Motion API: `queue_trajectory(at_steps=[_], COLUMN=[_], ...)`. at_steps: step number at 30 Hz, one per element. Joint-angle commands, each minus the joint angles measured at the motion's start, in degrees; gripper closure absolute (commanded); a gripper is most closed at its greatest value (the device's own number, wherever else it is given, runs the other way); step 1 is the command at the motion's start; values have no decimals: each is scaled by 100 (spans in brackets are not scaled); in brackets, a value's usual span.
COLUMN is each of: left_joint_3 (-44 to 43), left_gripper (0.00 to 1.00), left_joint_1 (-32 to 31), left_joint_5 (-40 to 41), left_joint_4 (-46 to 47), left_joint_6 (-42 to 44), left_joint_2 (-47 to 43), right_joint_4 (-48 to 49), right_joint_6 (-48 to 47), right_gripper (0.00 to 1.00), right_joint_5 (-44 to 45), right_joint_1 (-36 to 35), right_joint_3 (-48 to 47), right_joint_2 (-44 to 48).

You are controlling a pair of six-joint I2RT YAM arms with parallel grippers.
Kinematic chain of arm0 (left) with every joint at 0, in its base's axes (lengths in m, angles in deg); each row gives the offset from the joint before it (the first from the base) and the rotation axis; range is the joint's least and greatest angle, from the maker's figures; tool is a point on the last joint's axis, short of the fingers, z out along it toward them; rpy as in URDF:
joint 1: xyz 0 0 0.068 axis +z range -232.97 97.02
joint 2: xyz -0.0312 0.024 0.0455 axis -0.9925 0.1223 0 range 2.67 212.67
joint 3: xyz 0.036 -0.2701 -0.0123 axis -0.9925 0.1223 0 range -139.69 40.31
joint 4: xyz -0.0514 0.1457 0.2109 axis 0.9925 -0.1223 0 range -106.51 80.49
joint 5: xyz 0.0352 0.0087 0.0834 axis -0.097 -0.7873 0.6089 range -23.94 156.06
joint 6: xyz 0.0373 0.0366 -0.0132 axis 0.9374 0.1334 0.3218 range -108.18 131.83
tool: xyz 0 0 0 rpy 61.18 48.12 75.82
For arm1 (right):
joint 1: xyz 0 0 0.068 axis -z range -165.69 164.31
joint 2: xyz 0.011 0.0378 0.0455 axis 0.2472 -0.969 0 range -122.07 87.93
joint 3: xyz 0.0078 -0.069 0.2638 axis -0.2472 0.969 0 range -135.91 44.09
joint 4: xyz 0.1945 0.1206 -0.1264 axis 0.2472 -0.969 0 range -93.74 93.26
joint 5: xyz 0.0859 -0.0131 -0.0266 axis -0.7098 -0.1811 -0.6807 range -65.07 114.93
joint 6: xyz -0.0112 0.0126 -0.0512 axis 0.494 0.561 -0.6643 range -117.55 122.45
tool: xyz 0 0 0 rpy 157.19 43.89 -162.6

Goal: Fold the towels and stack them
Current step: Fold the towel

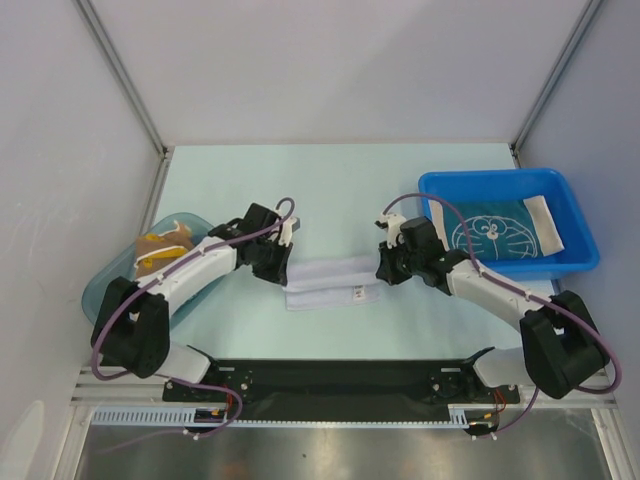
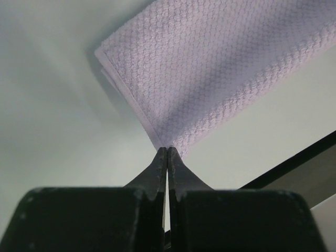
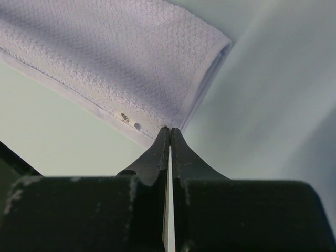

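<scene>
The white towel's top layer stops short of the lower layer's near edge (image 1: 332, 306), so my left gripper should lay the top layer's corner (image 2: 169, 142) down and retake it to align both.
A white towel (image 1: 330, 283) lies folded into a long strip on the table between my two arms. My left gripper (image 1: 284, 264) is shut at its left end. In the left wrist view the closed tips (image 2: 167, 149) meet the near corner of the waffle-textured towel (image 2: 210, 68), with no cloth showing between them. My right gripper (image 1: 385, 271) is shut at the right end. Its tips (image 3: 170, 129) touch the towel's (image 3: 115, 58) hemmed near edge, next to a small label. A teal-blue towel (image 1: 497, 235) with a cartoon face lies in the blue bin. Brown and orange cloth (image 1: 163, 247) lies in the tub.
The blue plastic bin (image 1: 578, 225) stands at the right, close behind my right arm, with a cream cloth (image 1: 546, 224) along its right side. The translucent teal tub (image 1: 103, 285) sits at the left beside my left arm. White walls enclose the table on three sides.
</scene>
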Motion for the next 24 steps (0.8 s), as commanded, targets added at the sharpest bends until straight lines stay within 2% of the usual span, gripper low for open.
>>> queue_trajectory(at_steps=[1,8,12,14,15,19,20,22,24], left_joint_3=[122,262,377,368,359,192,96,-53,-124], left_gripper=[100,100,97,92,77,75,70,69,67], left_joint_1=[-15,-33,-112,-173,-200,-288,-288,-297,-358], left_joint_5=[146,198,233,338,347,409,487,822,491], left_joint_4=[30,-120,-50,-67,-93,-304,-374,-611,-498], left_joint_6=[-211,-308,-404,-457,-475,-598,-624,-807,-1149], left_joint_2=[-401,-375,-296,-226,-208,-365,-410,-471,-611], right_joint_4=[-64,-283,-494,-608,-652,-1205,-1415,-1584,-1725], right_joint_6=[256,668,906,1003,1047,1284,1389,1451,1644], right_gripper=[100,100,92,84,82,71,67,67,67], right_joint_5=[339,242,409,366,287,216,181,111,198], right_joint_1=[-95,-105,-105,-114,-96,-105,-105,-131,-149], right_joint_3=[47,117,152,135,100,-58,-111,-251,-339], right_joint_2=[312,330,233,93,57,136,171,338,487])
